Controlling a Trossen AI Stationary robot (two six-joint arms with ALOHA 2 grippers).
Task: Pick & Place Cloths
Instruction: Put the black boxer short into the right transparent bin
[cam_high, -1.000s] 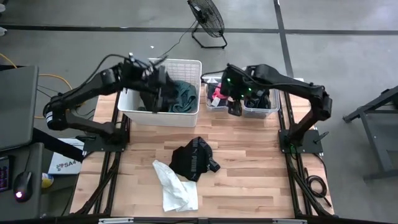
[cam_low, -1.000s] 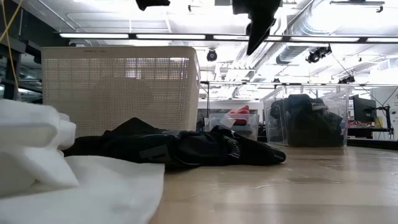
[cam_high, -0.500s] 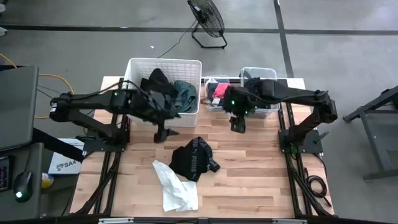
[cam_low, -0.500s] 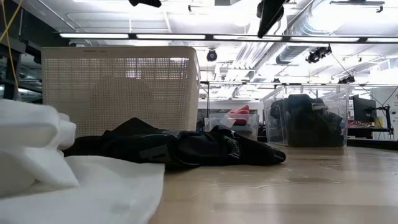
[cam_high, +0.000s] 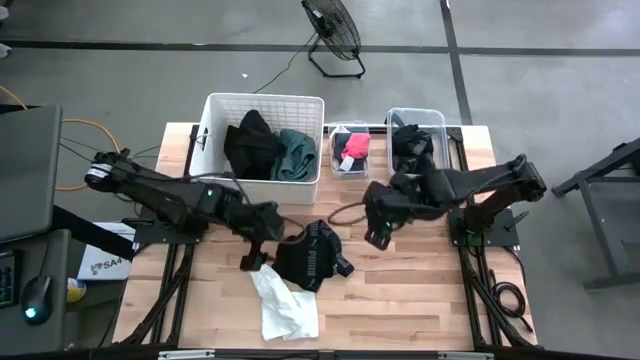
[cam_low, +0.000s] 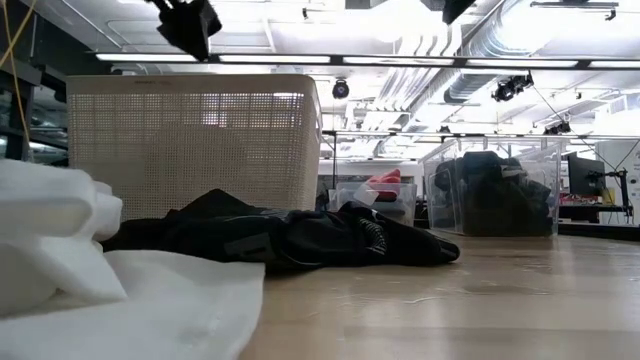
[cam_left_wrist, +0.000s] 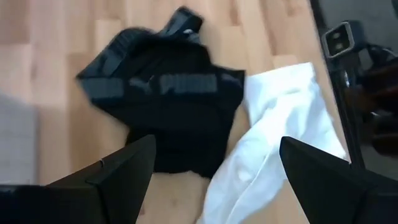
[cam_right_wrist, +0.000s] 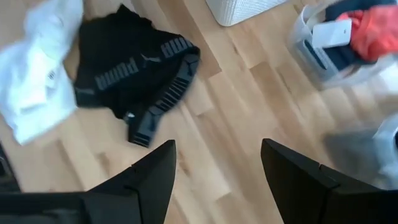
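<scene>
The white cloth only meets the black cloth (cam_high: 312, 258) along one edge (cam_high: 286, 283), so the black cloth will come up alone when I lift it.
A black cloth with white lettering (cam_high: 312, 255) (cam_left_wrist: 165, 106) (cam_right_wrist: 127, 78) (cam_low: 290, 235) lies flat on the wood table. A crumpled white cloth (cam_high: 283, 305) (cam_left_wrist: 273, 137) (cam_low: 90, 290) rests beside it toward the near edge. My left gripper (cam_high: 255, 255) (cam_left_wrist: 217, 142) hovers open just left of the black cloth. My right gripper (cam_high: 378, 235) (cam_right_wrist: 217, 144) hovers open to its right. A black cloth (cam_high: 252, 143) and a teal-green one (cam_high: 296, 155) sit in the white basket (cam_high: 215, 175). A red-pink piece (cam_high: 354, 146) (cam_right_wrist: 373, 28) lies in a small clear tub.
The white slatted basket (cam_low: 195, 140) stands at the far edge. To its right are the small tub (cam_high: 349, 165) and a larger clear tub (cam_high: 440, 118) holding a black cloth (cam_high: 410, 140). Bare wood lies right of the cloths and toward the near right corner.
My left gripper has come away from over the basket toward the near edge and down, ending left of the lettered black cloth; a black cloth now lies in the basket. My right gripper has moved from the tubs toward the near edge, toward the same cloth.
</scene>
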